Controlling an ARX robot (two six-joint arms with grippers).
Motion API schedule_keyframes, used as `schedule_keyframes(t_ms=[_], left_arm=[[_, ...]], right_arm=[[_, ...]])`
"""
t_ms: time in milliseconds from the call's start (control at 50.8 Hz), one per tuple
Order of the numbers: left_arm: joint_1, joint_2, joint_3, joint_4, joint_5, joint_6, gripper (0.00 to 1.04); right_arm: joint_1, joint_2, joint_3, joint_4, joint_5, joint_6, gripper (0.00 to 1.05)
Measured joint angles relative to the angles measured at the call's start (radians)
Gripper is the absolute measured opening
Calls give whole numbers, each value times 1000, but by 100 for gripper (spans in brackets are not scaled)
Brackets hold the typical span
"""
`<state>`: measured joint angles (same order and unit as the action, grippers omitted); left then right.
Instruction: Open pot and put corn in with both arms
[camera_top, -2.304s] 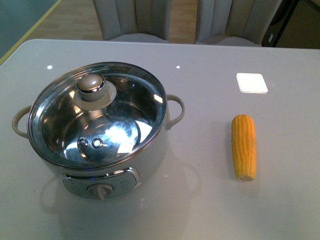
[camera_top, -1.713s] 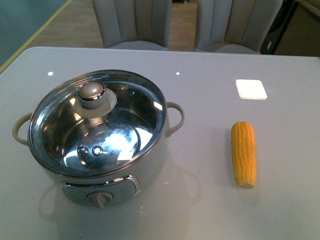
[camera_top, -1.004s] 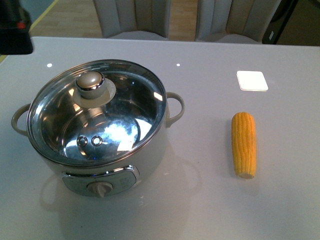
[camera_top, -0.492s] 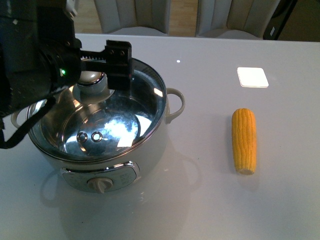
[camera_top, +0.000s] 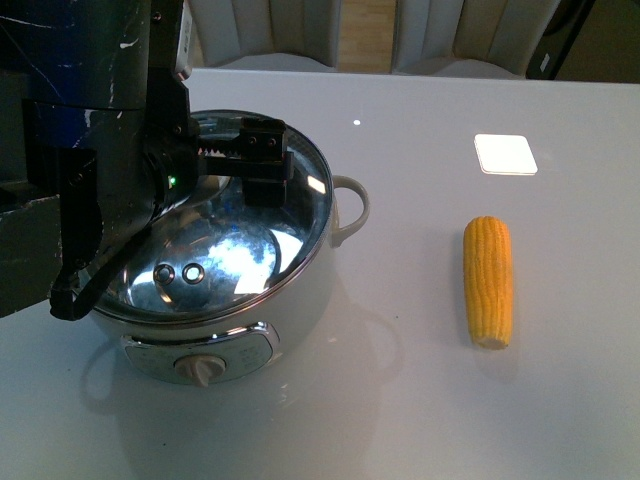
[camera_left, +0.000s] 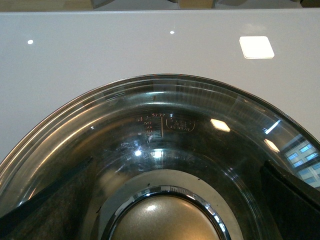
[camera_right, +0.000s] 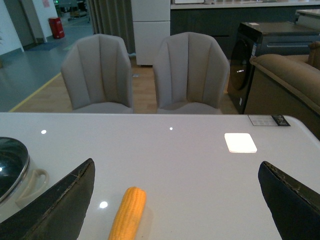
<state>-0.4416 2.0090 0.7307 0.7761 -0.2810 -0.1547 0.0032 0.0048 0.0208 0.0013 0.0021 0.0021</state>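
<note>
I expect an empty pot (camera_top: 298, 308) when I lift the lid, because the pot's shiny inside and its markings (camera_left: 162, 126) are easy to see through the glass lid.
The cream-white pot (camera_top: 303, 300) stands at the table's left with its glass lid (camera_top: 250, 240) on. My left arm covers the pot's left half. My left gripper (camera_top: 245, 160) is open over the lid; the knob is hidden there. In the left wrist view the lid's knob (camera_left: 162, 220) lies between my open fingers (camera_left: 295, 200), apart from them. The corn (camera_top: 488, 282) lies on the table to the pot's right. My right gripper (camera_right: 176, 165) is open and empty above the table, with the corn (camera_right: 127, 214) just beyond and between its fingers (camera_right: 65, 200). It is out of the front view.
A ceiling light's white square (camera_top: 505, 153) reflection shows on the table beyond the corn. Two grey chairs (camera_right: 145, 72) stand behind the far table edge. The pot's side handle (camera_right: 37, 180) shows at the edge of the right wrist view. The pot's control knob (camera_top: 203, 372) faces me.
My left arm has come in from the left and moved over the lid, its open fingers now either side of the knob. Pot, lid and corn have not moved.
</note>
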Motion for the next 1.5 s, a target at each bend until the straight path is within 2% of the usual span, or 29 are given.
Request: schedule_keyframes(t_ms=[79,394,748,1103,1319,1497], left_arm=[[-4,3,0,3,-3,-7,81],[-3,3,4,-7,-24,-42,42],[-3,-11,8,-29,-34,-44,42],[29,-147,31,-137,-23,-11,42],[89,-260,55,-180,1,6,42],[236,-321,30,-156,51,51,42]], right_arm=[[0,0,0,0,0,0,96],[0,0,0,0,0,0,96],[0,0,0,0,0,0,96],[0,0,0,0,0,0,96],[0,0,0,0,0,0,96],[0,0,0,0,0,0,96]])
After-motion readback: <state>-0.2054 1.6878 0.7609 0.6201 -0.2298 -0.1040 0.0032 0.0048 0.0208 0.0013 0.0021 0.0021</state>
